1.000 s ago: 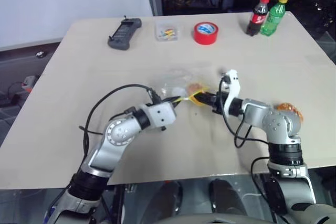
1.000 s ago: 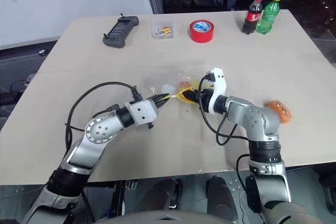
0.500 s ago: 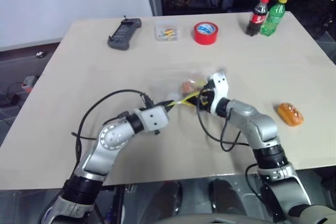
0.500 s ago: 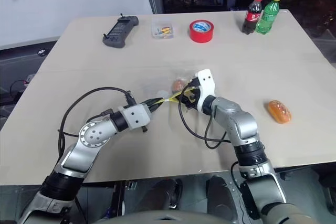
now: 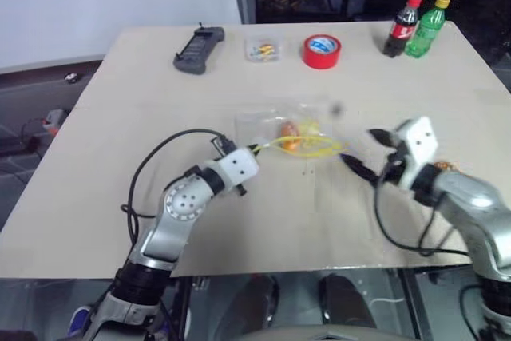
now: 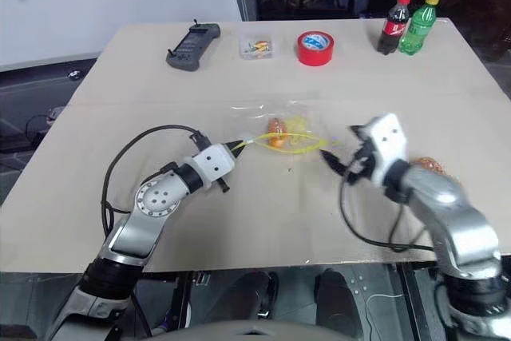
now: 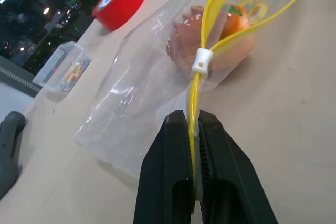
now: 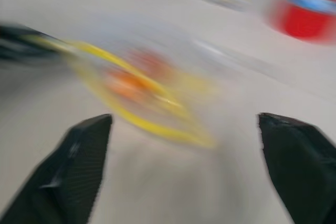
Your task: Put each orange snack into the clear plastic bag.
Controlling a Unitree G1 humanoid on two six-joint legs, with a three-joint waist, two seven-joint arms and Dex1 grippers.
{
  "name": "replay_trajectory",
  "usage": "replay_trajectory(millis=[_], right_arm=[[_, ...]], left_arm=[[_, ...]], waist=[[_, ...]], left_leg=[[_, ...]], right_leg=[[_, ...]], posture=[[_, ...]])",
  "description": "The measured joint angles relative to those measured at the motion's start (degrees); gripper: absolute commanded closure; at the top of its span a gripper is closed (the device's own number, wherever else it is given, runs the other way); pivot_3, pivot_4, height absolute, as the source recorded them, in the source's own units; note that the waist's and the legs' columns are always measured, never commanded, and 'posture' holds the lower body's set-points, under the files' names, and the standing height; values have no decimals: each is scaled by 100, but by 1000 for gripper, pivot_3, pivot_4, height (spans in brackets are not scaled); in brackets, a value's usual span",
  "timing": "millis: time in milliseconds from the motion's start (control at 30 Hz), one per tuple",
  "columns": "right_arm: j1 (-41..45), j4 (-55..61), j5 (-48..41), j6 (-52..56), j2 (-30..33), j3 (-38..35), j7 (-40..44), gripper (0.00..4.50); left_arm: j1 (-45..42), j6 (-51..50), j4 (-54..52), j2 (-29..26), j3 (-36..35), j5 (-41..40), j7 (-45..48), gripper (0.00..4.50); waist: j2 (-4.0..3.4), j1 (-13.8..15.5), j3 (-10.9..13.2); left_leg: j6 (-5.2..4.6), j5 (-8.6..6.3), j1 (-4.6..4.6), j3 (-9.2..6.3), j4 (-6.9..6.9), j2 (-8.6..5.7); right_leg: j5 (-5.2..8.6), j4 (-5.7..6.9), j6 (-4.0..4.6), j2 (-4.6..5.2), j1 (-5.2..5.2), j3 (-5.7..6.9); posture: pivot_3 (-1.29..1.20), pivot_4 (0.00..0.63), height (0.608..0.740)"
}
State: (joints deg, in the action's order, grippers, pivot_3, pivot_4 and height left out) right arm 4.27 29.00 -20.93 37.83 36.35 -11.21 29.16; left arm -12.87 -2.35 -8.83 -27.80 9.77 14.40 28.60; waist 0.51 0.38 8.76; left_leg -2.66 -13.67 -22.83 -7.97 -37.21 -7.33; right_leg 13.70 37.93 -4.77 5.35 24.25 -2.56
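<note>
I expect the clear plastic bag [image 5: 273,124] to spread around the other orange snack when I push the snack in, because the bag's yellow-edged opening [image 5: 310,147] bows open in a loop.
The clear plastic bag [image 5: 281,127] lies mid-table with its yellow-edged mouth spread toward my right. One orange snack [image 6: 276,127] rests inside it, also seen through the plastic in the left wrist view [image 7: 215,38]. My left gripper [image 7: 194,129] is shut on the bag's yellow seal strip at the bag's left end. My right gripper [image 6: 339,143] stands wide open with nothing between its fingers, a short way right of the bag's mouth. Another orange snack [image 6: 431,164] lies on the table at the right, partly hidden behind my right arm.
Along the far edge stand a black handheld controller [image 5: 196,40], a small clear box of coloured bits [image 5: 263,49], a red tape roll [image 5: 322,51], a cola bottle [image 5: 402,26] and a green bottle [image 5: 425,25]. Black cables loop beside both arms.
My right gripper has opened, left the snack in the bag and drawn back to the right. The left gripper keeps its hold on the seal strip. The camera has shifted slightly.
</note>
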Motion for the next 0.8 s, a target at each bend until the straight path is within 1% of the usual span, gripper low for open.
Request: replay_trajectory(millis=[67,100,233,300,333,400,467,500,533,567,667,733,800], right_arm=[[-453,-255,373,-174,348,-398,-101,37],[-564,-391,482,-196,424,-533,-127,37],[-730,-966,680,-251,489,-892,-230,37],[-739,-1223,701,-286,488,-919,-225,37],[-733,-1406,685,-285,450,-936,-224,594],[-729,-1653,645,-248,350,-956,-223,1318],[-730,-1715,590,-169,345,-961,-188,2272],[-731,-1705,538,-135,346,-978,-160,2623],[-735,-1677,476,-64,345,-997,-132,3195],[-740,-1637,427,-22,345,-1001,-103,3566],[-733,-1471,260,123,333,-1025,-96,3566],[-590,-1183,-57,399,186,-1130,-96,3566],[-330,-691,-483,788,13,-1071,-92,3566]], left_arm=[[-46,20,66,-1,12,4,2,4500],[-47,27,81,-1,15,4,4,4500],[-99,40,125,-2,91,4,49,4500],[-135,60,139,-2,122,4,78,4500],[-161,76,161,-11,133,4,105,4500],[-167,101,166,-20,139,3,117,4500],[-167,109,166,-37,139,3,119,4500],[-167,109,166,-44,139,3,119,4500],[-167,109,166,-48,139,3,120,4500],[-166,109,166,-57,139,2,120,4500],[-165,108,166,-62,138,0,119,4500],[-164,105,163,-64,129,-4,117,4500],[-161,84,152,-64,115,-7,117,4500]], waist=[[0,28,0],[0,28,0],[0,27,0],[0,35,0],[0,37,0],[0,35,0],[-1,35,1],[-1,36,1],[-1,38,1],[-1,38,1],[-1,38,1],[-1,25,1],[-2,11,1]], left_leg=[[0,0,3,0,0,1],[0,0,4,1,0,2],[-2,-1,14,3,0,8],[-3,-1,16,2,-3,8],[-2,-1,17,2,-3,8],[-2,-1,17,2,-3,7],[-2,-1,17,2,-3,7],[-2,-1,17,1,-3,7],[-2,-1,16,0,-3,7],[-3,-2,17,0,-3,7],[-15,-9,17,0,-3,7],[-15,-9,17,0,-3,7],[-17,-10,17,-1,-3,11]], right_leg=[[0,2,0,-1,-2,0],[0,2,0,-1,-2,-1],[0,2,0,-1,-12,-2],[0,0,0,-2,-19,2],[0,-1,0,-1,-21,2],[0,-2,0,0,-21,1],[0,-2,0,4,-20,0],[0,-2,0,6,-20,1],[0,-2,0,9,-21,2],[0,-2,0,10,-21,3],[0,-2,-1,10,-21,3],[0,-2,-1,12,-21,1],[0,-1,-1,14,-20,1]], posture=[[0,150,740],[0,150,740],[0,150,740],[0,150,740],[0,150,740],[0,150,740],[0,150,740],[0,150,740],[0,150,740],[0,150,740],[0,150,740],[0,150,740],[0,150,740]])
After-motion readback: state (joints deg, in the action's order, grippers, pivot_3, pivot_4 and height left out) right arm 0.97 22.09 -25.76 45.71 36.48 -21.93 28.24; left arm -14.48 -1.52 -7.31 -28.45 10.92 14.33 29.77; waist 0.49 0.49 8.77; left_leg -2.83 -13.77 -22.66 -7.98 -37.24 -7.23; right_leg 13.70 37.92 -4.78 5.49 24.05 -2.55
